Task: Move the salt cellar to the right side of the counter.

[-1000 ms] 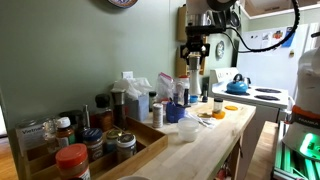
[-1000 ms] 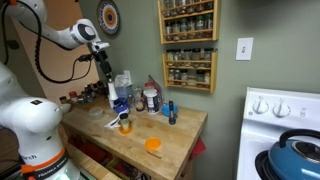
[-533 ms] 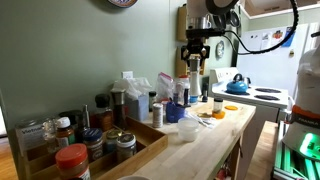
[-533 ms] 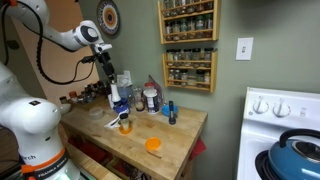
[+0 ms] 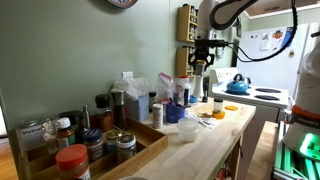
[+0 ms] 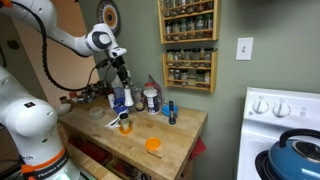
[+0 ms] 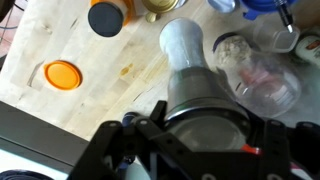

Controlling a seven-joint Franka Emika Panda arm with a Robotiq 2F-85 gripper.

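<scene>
The salt cellar [image 6: 128,96] is upright and the counter beside the dark bottle clear, so my gripper continues there, releasing once the salt cellar's base stands on it.
The salt cellar [image 7: 192,75] is a silvery-grey cylinder with a paler end, seen lengthwise in the wrist view. My gripper [image 7: 205,118] is shut on it, with a black finger on each side. In both exterior views the gripper [image 5: 200,55] [image 6: 122,76] holds the cellar [image 5: 197,68] [image 6: 125,92] just above the clutter at the back of the wooden counter [image 5: 215,142] [image 6: 150,126]. Its base is in view.
An orange lid [image 7: 62,75] [image 6: 153,145] and a black-topped jar [image 7: 105,17] lie on the counter below. A clear bag [image 7: 265,80] is beside the cellar. A wooden tray of jars [image 5: 100,145], a white bowl [image 5: 187,128], a stove with a blue kettle [image 5: 236,86] and a wall spice rack [image 6: 188,45] are around.
The arm has swung sideways along the counter with the salt cellar in the gripper, rightward in both exterior views. The other jars have not moved.
</scene>
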